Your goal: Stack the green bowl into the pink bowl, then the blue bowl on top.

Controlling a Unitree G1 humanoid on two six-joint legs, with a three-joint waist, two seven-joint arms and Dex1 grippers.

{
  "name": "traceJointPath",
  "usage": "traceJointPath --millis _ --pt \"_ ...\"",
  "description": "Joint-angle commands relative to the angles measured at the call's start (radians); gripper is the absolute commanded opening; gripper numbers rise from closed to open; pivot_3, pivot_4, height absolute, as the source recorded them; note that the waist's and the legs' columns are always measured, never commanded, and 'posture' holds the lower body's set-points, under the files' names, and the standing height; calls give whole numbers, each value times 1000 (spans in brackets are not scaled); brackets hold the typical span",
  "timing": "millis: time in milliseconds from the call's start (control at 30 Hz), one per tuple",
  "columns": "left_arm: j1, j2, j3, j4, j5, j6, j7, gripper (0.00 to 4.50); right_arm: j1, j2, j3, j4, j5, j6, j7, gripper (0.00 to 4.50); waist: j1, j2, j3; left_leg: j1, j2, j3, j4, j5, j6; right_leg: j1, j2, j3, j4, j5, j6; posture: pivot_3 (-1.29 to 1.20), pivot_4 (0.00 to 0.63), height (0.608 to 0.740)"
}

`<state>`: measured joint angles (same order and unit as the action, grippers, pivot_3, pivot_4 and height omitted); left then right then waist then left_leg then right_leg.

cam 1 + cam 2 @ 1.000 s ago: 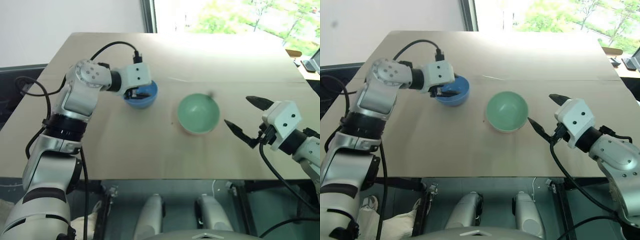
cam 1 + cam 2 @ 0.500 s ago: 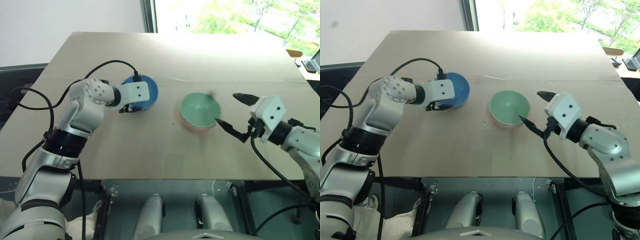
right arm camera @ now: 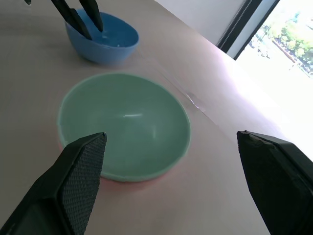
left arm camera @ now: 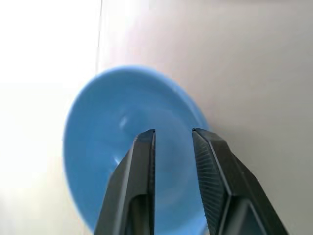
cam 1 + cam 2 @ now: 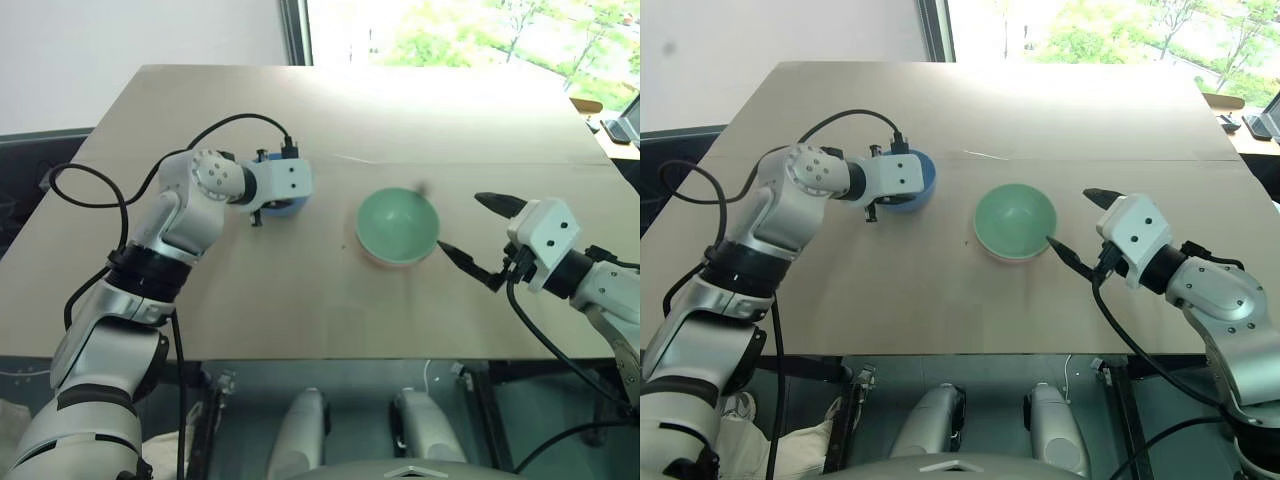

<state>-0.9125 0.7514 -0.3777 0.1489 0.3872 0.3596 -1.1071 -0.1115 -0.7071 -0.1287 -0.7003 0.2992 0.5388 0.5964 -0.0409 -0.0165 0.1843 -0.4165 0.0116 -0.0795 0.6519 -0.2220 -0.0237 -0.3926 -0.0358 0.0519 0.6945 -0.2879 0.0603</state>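
Note:
I can see both fingers of my left gripper inside the blue bowl (image 4: 173,149), so next I open my left gripper and put one finger on each side of the bowl's rim (image 4: 201,115) before I lift.
The green bowl (image 5: 398,224) sits nested inside the pink bowl (image 3: 124,182) at the table's middle; only a thin pink edge shows beneath it. To its left the blue bowl (image 5: 923,180) stands slightly tilted, much of it hidden behind my left hand. My left gripper's fingertips are both over the inside of that bowl, partly closed with a gap between them. My right gripper (image 5: 460,220) hangs just right of the green bowl, open wide and holding nothing.
The wooden table (image 5: 300,290) has bare surface in front of and behind the bowls. A window runs along the far edge. A seam line (image 3: 195,105) crosses the tabletop behind the green bowl.
My left gripper's fingers have not yet closed on the blue bowl's rim and the hand has dropped slightly toward the right. The right gripper stays open beside the green bowl.

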Motion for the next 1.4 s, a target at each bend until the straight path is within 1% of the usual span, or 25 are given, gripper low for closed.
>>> traceJointPath --millis 33,100,133,167,200,233,267,300,533,700,833,900,933,1033,1100,1133,1233,1367,1400 --pt "-36 19 1 -22 2 -53 -29 1187 -6 3 -10 -44 -12 -18 -22 4500 1 0 0 0 0 0 0 0 0 0 0 0 0 0 0 0 150 740" --pt "-36 25 -1 -19 6 -80 -34 1187 -5 3 -10 -44 -16 -19 -25 4500 1 0 0 0 0 0 0 0 0 0 0 0 0 0 0 0 150 740" --pt "-36 27 0 -14 8 -96 -33 1693 -4 3 -10 -45 -18 -19 -26 4500 1 0 0 0 0 0 0 0 0 0 0 0 0 0 0 0 150 740" --pt "-35 28 0 -12 10 -94 -35 1963 -1 3 -12 -46 -18 -19 -27 4500 1 0 0 0 0 0 0 0 0 0 0 0 0 0 0 0 150 740" --pt "-36 22 4 -6 15 -85 -22 2369 1 3 -13 -48 -19 -18 -28 4500 1 0 0 0 0 0 0 0 0 0 0 0 0 0 0 0 150 740" --pt "-40 14 6 0 22 -70 -10 2558 4 3 -15 -49 -20 -18 -28 4500 2 0 0 0 0 0 0 0 0 0 0 0 0 0 0 0 150 740" --pt "-42 8 8 3 27 -60 -1 3215 6 3 -17 -50 -20 -18 -28 4500 2 0 0 0 0 0 0 0 0 0 0 0 0 0 0 0 150 740" --pt "-46 7 2 9 35 -56 -3 3417 7 5 -15 -52 -20 -17 -29 4500 2 0 0 0 0 0 0 0 0 0 0 0 0 0 0 0 150 740" --pt "-24 3 -36 6 79 -20 -35 3417 15 13 -10 -63 -23 -14 -41 4500 1 0 0 0 0 0 0 0 0 0 0 0 0 0 0 0 150 740" --pt "-22 -21 -68 71 133 -29 20 3417 16 15 -6 -64 -23 -13 -47 4500 2 0 0 0 0 0 0 0 0 0 0 0 0 0 0 0 150 740" --pt "-9 -42 -71 101 139 -39 45 3417 14 16 -5 -64 -28 -13 -49 4500 1 0 0 0 0 0 0 0 0 0 0 0 0 0 0 0 150 740" --pt "-9 -52 -70 120 145 -39 61 2909 13 16 -8 -64 -32 -14 -52 4500 2 0 0 0 0 0 0 0 0 0 0 0 0 0 0 0 150 740" --pt "-10 -53 -70 124 145 -43 62 2738 12 18 -10 -65 -32 -14 -54 4500 2 0 0 0 0 0 0 0 0 0 0 0 0 0 0 0 150 740" --pt "-22 -62 -65 137 137 -55 57 1466 10 19 -17 -66 -31 -11 -58 4500 2 0 0 0 0 0 0 0 0 0 0 0 0 0 0 0 150 740" --pt "-31 -68 -60 142 129 -58 49 476 13 16 -21 -68 -33 -11 -61 4500 2 0 0 0 0 0 0 0 0 0 0 0 0 0 0 0 150 740" --pt "-35 -69 -60 146 129 -64 49 52 16 15 -22 -68 -36 -11 -63 4500 2 0 0 0 0 0 0 0 0 0 0 0 0 0 0 0 150 740" --pt "-46 -76 -56 158 124 -74 48 18 22 14 -21 -71 -41 -12 -69 4500 2 0 0 0 0 0 0 0 0 0 0 0 0 0 0 0 150 740" --pt "-59 -94 -40 150 83 -53 10 18 28 19 -22 -78 -48 -9 -79 4500 2 0 0 0 0 0 0 0 0 0 0 0 0 0 0 0 150 740" --pt "-64 -101 -30 142 56 -73 -2 18 31 20 -25 -79 -51 -9 -81 4500 2 0 0 0 0 0 0 0 0 0 0 0 0 0 0 0 150 740"
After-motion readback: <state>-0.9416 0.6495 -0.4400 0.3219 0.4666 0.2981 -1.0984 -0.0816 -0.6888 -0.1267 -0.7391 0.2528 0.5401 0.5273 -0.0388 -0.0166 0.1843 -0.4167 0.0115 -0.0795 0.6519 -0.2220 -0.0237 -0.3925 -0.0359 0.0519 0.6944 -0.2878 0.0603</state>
